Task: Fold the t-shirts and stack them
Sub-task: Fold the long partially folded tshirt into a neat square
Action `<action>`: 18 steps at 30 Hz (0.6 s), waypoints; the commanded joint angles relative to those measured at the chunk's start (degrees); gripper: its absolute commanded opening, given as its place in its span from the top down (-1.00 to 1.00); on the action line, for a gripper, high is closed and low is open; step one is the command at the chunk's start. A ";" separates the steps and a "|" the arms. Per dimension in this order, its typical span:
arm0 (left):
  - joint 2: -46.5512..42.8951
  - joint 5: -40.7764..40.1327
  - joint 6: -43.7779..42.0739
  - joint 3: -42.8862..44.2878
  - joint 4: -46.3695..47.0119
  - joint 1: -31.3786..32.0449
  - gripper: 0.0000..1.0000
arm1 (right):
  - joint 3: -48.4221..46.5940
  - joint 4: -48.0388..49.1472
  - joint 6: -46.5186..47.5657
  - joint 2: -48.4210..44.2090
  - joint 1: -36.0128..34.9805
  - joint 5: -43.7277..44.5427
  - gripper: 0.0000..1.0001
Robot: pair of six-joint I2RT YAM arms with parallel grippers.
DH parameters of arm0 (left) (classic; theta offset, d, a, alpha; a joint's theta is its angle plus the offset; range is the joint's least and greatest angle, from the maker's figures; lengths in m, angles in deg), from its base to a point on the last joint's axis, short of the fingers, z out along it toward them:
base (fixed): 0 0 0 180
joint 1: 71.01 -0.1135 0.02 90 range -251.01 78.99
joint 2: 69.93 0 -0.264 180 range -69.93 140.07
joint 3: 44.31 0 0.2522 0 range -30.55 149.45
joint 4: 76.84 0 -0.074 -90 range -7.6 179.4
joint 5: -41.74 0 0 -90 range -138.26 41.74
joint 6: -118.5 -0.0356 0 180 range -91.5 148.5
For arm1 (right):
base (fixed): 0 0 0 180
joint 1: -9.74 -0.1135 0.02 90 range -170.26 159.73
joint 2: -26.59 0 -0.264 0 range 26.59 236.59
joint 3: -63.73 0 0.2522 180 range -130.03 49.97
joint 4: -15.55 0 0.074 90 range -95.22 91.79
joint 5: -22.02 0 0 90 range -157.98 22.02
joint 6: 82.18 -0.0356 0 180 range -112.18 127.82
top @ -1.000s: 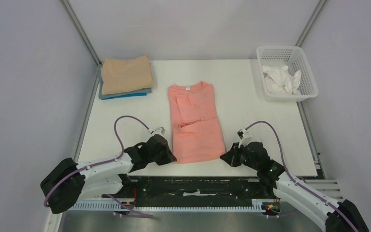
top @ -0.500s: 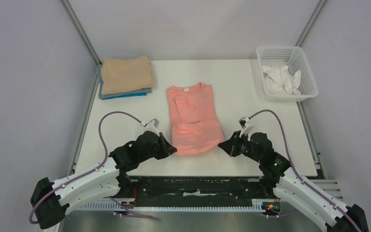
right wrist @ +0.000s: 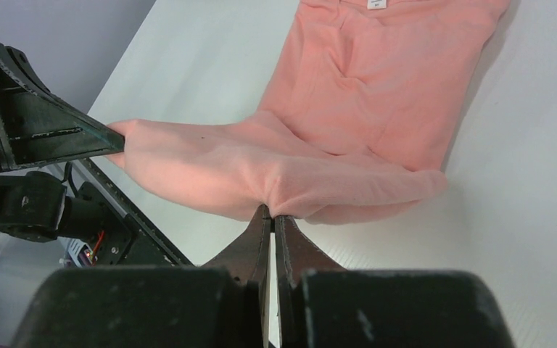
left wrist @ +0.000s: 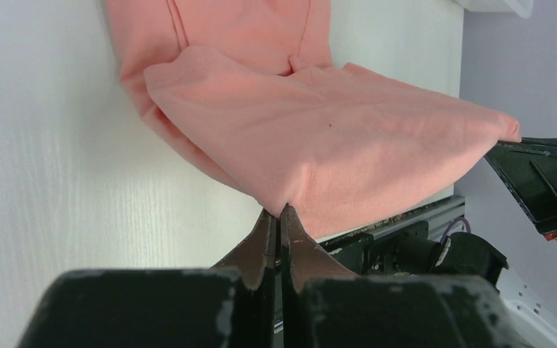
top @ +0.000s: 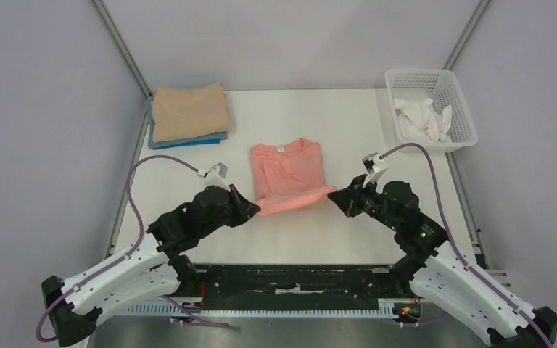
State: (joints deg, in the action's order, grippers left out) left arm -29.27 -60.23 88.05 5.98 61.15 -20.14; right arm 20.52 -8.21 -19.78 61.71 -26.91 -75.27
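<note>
The taut hem (top: 294, 203) stretches across the width of the salmon-pink t-shirt and faces the t-shirt's collar (top: 281, 147). My right gripper should go on carrying the hem until it gets to the collar, and then let go.
The salmon-pink t-shirt (top: 288, 174) lies mid-table with its sides folded in and its collar at the far end. Its near hem is lifted and doubled back over the body. My left gripper (top: 255, 209) is shut on the hem's left corner (left wrist: 283, 199). My right gripper (top: 331, 196) is shut on the hem's right corner (right wrist: 272, 203). The hem hangs taut between the two grippers above the table. A tan t-shirt (top: 188, 110) lies folded on a blue t-shirt (top: 188, 141) at the far left.
A white lattice basket (top: 430, 109) holding crumpled white cloth (top: 422, 118) stands at the far right corner. The table's near edge and black rail (top: 297, 277) run just behind the grippers. Grey walls close in both sides.
Both grippers have moved away from the near edge toward the collar, carrying the pink shirt's hem with them. The shirt's visible length has shortened as the lower half folds over the upper half.
</note>
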 commanded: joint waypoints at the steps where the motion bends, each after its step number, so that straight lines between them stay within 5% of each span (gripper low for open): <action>1: 2.68 -5.36 -2.48 4.08 -2.05 -0.11 0.95 | -4.28 0.81 3.26 3.88 -0.16 3.47 1.00; 12: 14.35 -5.42 -6.11 11.43 2.78 -9.32 0.96 | -14.04 2.86 7.37 17.72 3.12 8.16 1.00; 18: 20.79 1.15 -8.48 15.34 6.84 -17.67 0.95 | -16.25 8.88 8.55 25.13 11.36 -3.14 1.00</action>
State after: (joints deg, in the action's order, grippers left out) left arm -11.61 -61.17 83.81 17.24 63.95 -33.60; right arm 7.38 -5.88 -13.88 83.50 -19.76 -73.50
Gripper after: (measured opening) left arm 0.037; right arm 0.008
